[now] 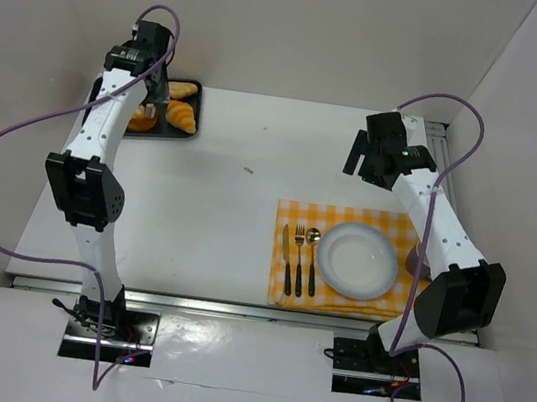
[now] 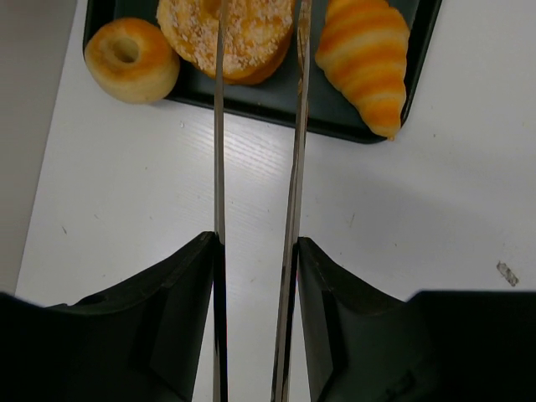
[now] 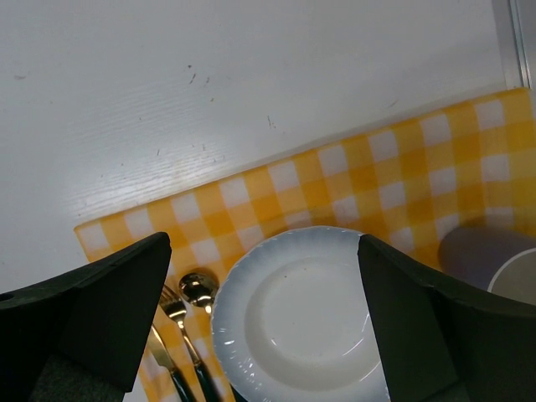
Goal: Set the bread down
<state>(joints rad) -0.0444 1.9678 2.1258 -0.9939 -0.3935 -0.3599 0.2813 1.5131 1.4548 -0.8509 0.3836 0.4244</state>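
The open blades straddle the sugared doughnut's side (image 2: 261, 52), clear of the croissant, so my left gripper keeps lowering until they can close on that side (image 2: 266, 35).
A dark tray (image 1: 165, 134) at the far left holds the bread: a striped croissant (image 2: 368, 59), a sugared doughnut (image 2: 251, 33) and a small plain ring (image 2: 132, 59). My left gripper (image 1: 159, 99) hangs over the tray. It carries two long metal blades (image 2: 219, 126) that stand apart, their far ends over the sugared doughnut. The left gripper (image 2: 258, 50) is open, and bare table shows between the blades. A white plate (image 1: 358, 260) sits on a yellow checked mat (image 1: 346, 223). My right gripper (image 3: 261, 243) is open and empty above the bare table behind the mat.
A knife, fork and spoon (image 1: 298, 258) lie left of the plate on the mat. A grey cup (image 3: 490, 260) stands at the plate's right. White walls enclose the table at the back and sides. A metal rail (image 1: 232, 309) runs along the near edge.
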